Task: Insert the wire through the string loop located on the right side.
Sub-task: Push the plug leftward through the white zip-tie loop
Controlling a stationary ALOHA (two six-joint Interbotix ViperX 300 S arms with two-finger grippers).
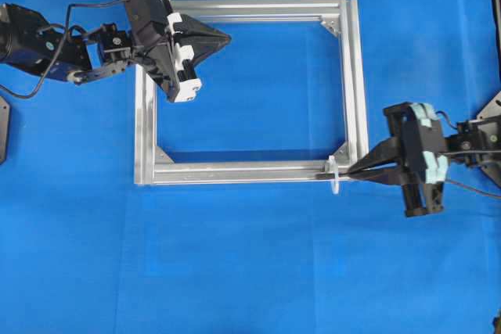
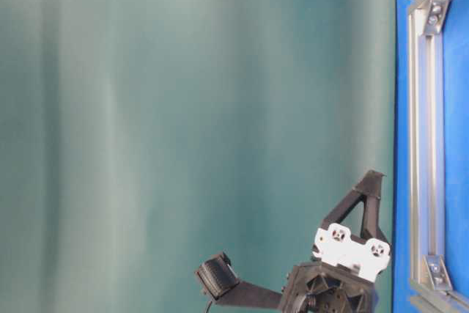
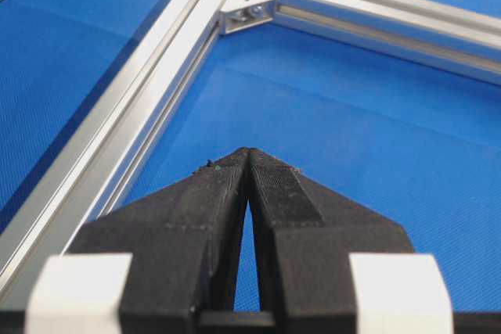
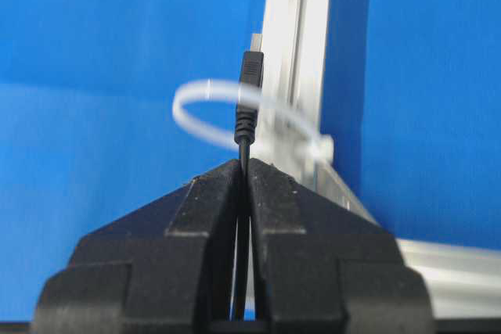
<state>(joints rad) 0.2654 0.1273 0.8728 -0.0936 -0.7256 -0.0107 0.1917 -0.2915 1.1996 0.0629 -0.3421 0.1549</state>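
Note:
The plug's front end is through the string loop (image 1: pixel 334 174) and the robot's right gripper is still a little behind, so the right gripper should push the plug a bit farther left next, then stay still while the left gripper reaches for the plug's tip (image 1: pixel 320 177).
My right gripper (image 1: pixel 350 170) (image 4: pixel 243 162) is shut on the thin black wire (image 4: pixel 244 140) just behind its dark plug (image 4: pixel 250 76). The plug points away from the jaws, silvery tip foremost. The whitish string loop (image 4: pixel 192 127) (image 1: pixel 334 177) stands at the frame's lower right corner, directly in front of the fingertips. The plug lies across the ring's opening, and in the overhead view its dark end (image 1: pixel 324 177) shows just left of the ring. My left gripper (image 1: pixel 227 37) (image 3: pixel 249 150) (image 2: pixel 371 176) hovers shut and empty over the frame's upper left corner.
A rectangular aluminium frame (image 1: pixel 250 7) (image 3: pixel 117 131) (image 4: pixel 301 52) (image 2: pixel 418 137) lies on the blue cloth, with silver brackets (image 3: pixel 249 12) in its corners. The right arm's body (image 1: pixel 423 158) sits just right of the frame. A teal backdrop (image 2: pixel 183 108) fills the table-level view.

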